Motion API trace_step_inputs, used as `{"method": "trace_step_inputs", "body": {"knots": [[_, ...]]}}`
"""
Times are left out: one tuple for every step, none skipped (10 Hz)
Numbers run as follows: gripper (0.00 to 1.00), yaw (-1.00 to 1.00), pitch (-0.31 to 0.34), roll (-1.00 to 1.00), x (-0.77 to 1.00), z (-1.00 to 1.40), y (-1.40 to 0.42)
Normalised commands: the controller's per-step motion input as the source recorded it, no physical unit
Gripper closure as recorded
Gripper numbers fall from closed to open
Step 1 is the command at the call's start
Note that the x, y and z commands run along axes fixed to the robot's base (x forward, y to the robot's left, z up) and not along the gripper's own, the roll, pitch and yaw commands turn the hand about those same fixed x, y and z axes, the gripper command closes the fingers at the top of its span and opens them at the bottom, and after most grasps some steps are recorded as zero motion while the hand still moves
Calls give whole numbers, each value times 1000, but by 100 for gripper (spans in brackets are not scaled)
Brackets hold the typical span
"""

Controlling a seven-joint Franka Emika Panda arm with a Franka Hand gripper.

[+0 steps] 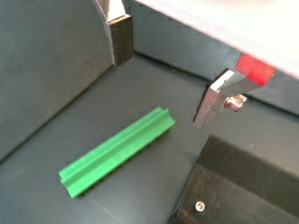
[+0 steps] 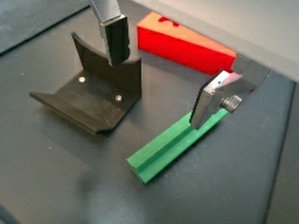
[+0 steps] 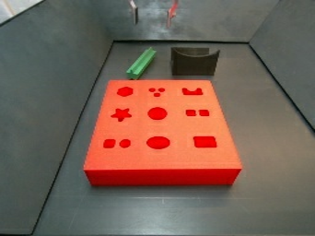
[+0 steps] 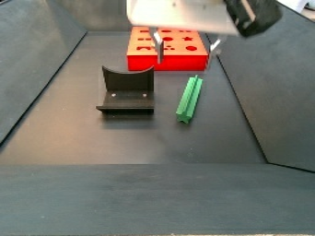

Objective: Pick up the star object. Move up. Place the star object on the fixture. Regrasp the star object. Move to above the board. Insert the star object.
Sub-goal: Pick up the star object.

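My gripper will leave the star object [image 3: 142,64] propped at a slant with one end sticking up when I place it, because the fixture's top dips [image 3: 194,54] between raised corners.
The star object [image 1: 117,153] [image 2: 176,149] is a long bright green ridged prism lying flat on the dark floor. In both side views [image 3: 142,62] [image 4: 190,99] it lies beside the fixture [image 3: 193,61] [image 4: 127,92], between the fixture and one wall. The red board [image 3: 157,129] [image 4: 167,48] with its shaped holes lies flat nearby. My gripper [image 1: 163,74] [image 2: 162,79] hangs open well above the floor with nothing between its fingers. One fingertip [image 2: 208,105] lines up over one end of the star object. The gripper [image 3: 154,14] shows at the upper edge of a side view.
Sloping grey walls [image 3: 62,83] enclose the floor on all sides. The dark fixture [image 2: 93,96] stands close to the star object, and an edge of the red board [image 2: 187,48] lies just beyond both.
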Motion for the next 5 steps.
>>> {"method": "trace_step_inputs", "body": {"knots": [[0,20,-160,0,0,-946,-94],[0,0,-160,0,0,-926,-123],[0,0,-161,0,-23,-914,-157],[0,0,-156,66,-174,-920,-254],[0,0,-203,129,-303,-837,-334]]}}
